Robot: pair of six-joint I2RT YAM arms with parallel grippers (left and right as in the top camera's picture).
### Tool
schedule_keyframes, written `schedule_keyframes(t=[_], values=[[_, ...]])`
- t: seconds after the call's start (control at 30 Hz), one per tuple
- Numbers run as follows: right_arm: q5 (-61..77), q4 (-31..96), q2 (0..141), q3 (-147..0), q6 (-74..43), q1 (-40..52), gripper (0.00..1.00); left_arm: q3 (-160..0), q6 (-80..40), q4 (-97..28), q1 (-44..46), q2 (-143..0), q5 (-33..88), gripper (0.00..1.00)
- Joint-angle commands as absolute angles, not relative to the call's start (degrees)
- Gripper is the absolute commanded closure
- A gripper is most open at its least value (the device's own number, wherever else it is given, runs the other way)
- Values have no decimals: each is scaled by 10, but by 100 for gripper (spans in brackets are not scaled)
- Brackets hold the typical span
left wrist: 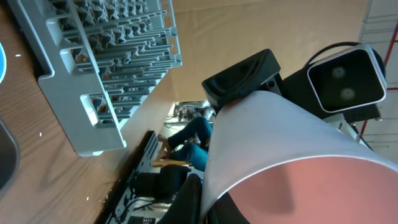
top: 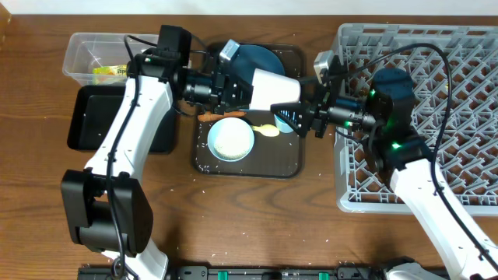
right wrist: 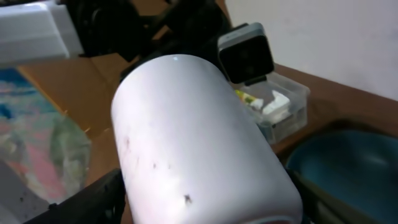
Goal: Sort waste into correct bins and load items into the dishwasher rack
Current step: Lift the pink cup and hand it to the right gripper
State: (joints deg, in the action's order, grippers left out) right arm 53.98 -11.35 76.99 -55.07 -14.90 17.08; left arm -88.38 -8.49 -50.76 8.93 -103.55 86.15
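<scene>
I should open my left gripper and carry the cup rim down to the dishwasher rack (top: 370,177) with my right gripper, because my left gripper is pinching the pink cup's rim (top: 255,89) far from the rack.
The pink cup (top: 272,85), white outside and pink inside, hangs on its side above the brown serving tray (top: 289,165). My left gripper (top: 236,85) is shut on its rim, one finger inside (left wrist: 205,199). My right gripper (top: 299,113) is closing around the cup (right wrist: 205,205), with the cup's end between its fingers. The dark blue bowl (top: 255,56) sits at the tray's back. The light blue cup (top: 231,140), the carrot (top: 212,117) and the yellow spoon (top: 268,130) lie on the tray. The dishwasher rack (top: 443,117) stands on the right. The bowl of rice and the white tissue in the tub are in view.
The clear tub (top: 82,50) at the back left holds the yellow wrapper (top: 106,72). The black tray (top: 87,117) lies in front of it. Loose rice grains (top: 204,167) dot the tray and the table.
</scene>
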Motion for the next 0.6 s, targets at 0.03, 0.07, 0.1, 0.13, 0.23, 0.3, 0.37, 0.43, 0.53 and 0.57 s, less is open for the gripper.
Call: schedule_keyframes(t=[0.03,0.07,0.1,0.13,0.23,0.3,0.37,0.43,0.53,0.57], values=[[574,-154,778,-560,-148,177,27,-888,-71,-509,90,-1034,878,94],[576,-161,778,-560,-148,177,28,-888,-71,-509,90,-1034,878,94],[580,-167,778,-560,-148,177,28,-887,-71,-509,90,-1034,878,94],[584,-171,778,-560,-147,177,29,-887,-71,-509,90,-1034,878,94],[596,-171,778,-560,-147,177,33,-887,-71,-509,90,-1034,878,94],[607,-171,779,-560,-147,177,39,-887,-71,-509,90,-1034,878,90],[611,-171,779,-560,-147,177,46,-887,-71,-509,90,-1034,878,79],[611,-171,779,-560,-147,177,57,-887,-71,-509,90,-1034,873,72],[611,-173,779,-560,-147,175,66,-887,-71,-509,90,-1034,863,66],[611,-173,779,-560,-148,173,66,-887,-71,-509,90,-1034,863,66]])
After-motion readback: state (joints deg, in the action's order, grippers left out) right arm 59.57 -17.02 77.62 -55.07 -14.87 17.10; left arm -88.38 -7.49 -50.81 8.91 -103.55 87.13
